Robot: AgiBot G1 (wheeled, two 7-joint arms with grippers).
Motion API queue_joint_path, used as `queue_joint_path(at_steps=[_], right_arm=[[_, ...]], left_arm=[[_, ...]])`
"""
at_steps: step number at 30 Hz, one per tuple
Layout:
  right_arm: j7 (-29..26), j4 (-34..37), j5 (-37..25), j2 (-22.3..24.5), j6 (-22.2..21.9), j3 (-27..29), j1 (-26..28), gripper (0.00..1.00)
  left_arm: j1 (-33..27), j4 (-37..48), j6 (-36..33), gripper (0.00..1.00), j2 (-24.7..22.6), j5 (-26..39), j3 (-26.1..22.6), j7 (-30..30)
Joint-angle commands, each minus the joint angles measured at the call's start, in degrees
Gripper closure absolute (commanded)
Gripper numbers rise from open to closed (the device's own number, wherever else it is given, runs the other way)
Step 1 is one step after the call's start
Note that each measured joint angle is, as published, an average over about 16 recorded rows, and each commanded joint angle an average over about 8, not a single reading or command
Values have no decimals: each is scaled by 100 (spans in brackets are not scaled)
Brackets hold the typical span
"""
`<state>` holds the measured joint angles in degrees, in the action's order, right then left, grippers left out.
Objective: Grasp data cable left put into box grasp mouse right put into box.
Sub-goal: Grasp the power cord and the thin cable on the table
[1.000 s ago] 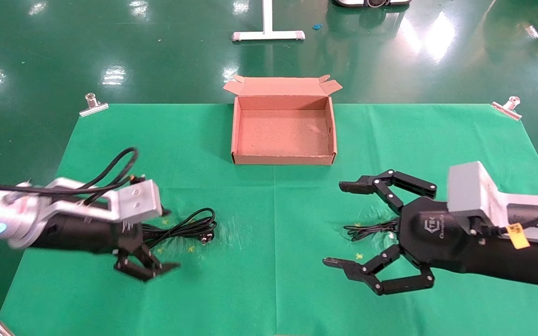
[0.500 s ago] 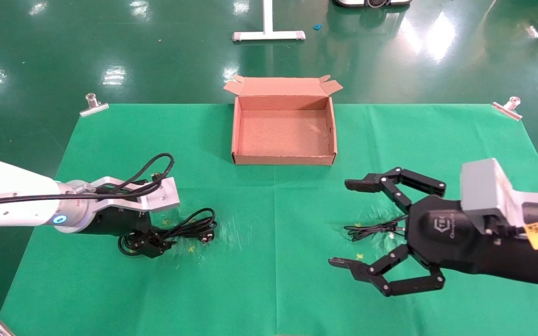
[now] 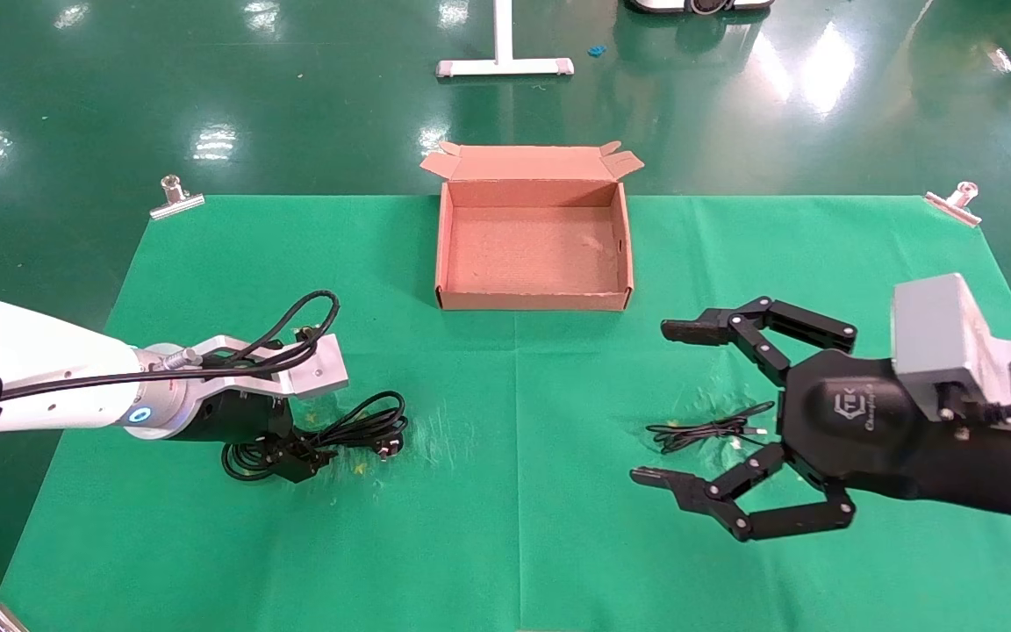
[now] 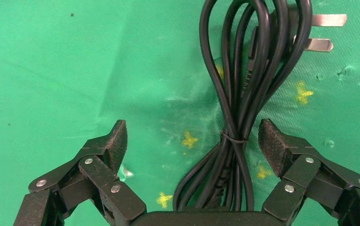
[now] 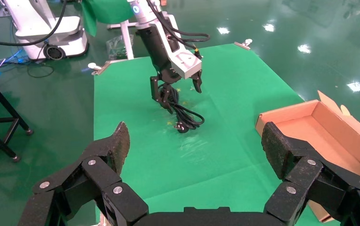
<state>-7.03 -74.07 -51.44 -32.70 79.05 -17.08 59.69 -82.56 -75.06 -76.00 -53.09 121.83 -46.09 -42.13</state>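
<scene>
A thin tie (image 4: 234, 139) holds the power cord's middle tight, so the loops and plug (image 3: 373, 425) will stay together in a bundle when I carry the cord into the box.
The power cord (image 3: 356, 430) lies bundled on the left of the green cloth, its plug end toward the middle. My left gripper (image 3: 290, 456) is lowered over the bundle's near end and stands open. In the left wrist view the cable (image 4: 237, 117) runs between the spread fingers of that gripper (image 4: 191, 134), closer to one pad, with neither touching it. My right gripper (image 3: 662, 404) hovers open on the right, holding nothing. The mouse is hidden behind it; only its thin cord (image 3: 703, 430) shows. The box (image 3: 534, 301) sits empty at the back centre.
Metal clips (image 3: 175, 197) (image 3: 953, 204) pin the cloth's (image 3: 514, 527) far corners. A white stand base (image 3: 504, 66) is on the floor beyond the box. In the right wrist view, the box's wall (image 5: 282, 113) is well away from the far cable (image 5: 187, 117).
My left gripper has swung toward the middle and dropped down over the power cord's near end. The right gripper has drifted a little to the right, uncovering more of the thin cord.
</scene>
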Motion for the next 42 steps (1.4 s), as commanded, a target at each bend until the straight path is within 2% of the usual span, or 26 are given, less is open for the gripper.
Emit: queue_joint_path(at_steps=[1,6,9,16,21,25,34,42], right_arm=[[2,18,9,-3,12,0,5,0],[-9,-15,-134,20,-39,-48,-10,0],[1,-110,-475,71,-181,-131,8,0],[86,-284,-1886,40,-708,-520,154,0],[-86,-169,-2960,-242,-1107,-885,323,0],[-329,67,-3541,-540,-1329,-1107,476,0],[-589,801,-4116,-1107,-1498,-1392,780,0],[-619,1183,-4275,-1316,-1623,-1452,888,0]], left_arm=[[-6,-7,-10,0,-21,45,-11,-54],[-21,-51,-50,0,-38,75,-37,-51],[-22,-60,-53,0,-40,89,-41,-59],[-22,-63,-54,0,-40,92,-42,-64],[-22,-63,-54,0,-40,92,-42,-64],[-22,-63,-54,0,-40,92,-42,-64],[-22,-63,-54,0,-40,92,-42,-64],[-22,-63,-54,0,-40,92,-42,-64]])
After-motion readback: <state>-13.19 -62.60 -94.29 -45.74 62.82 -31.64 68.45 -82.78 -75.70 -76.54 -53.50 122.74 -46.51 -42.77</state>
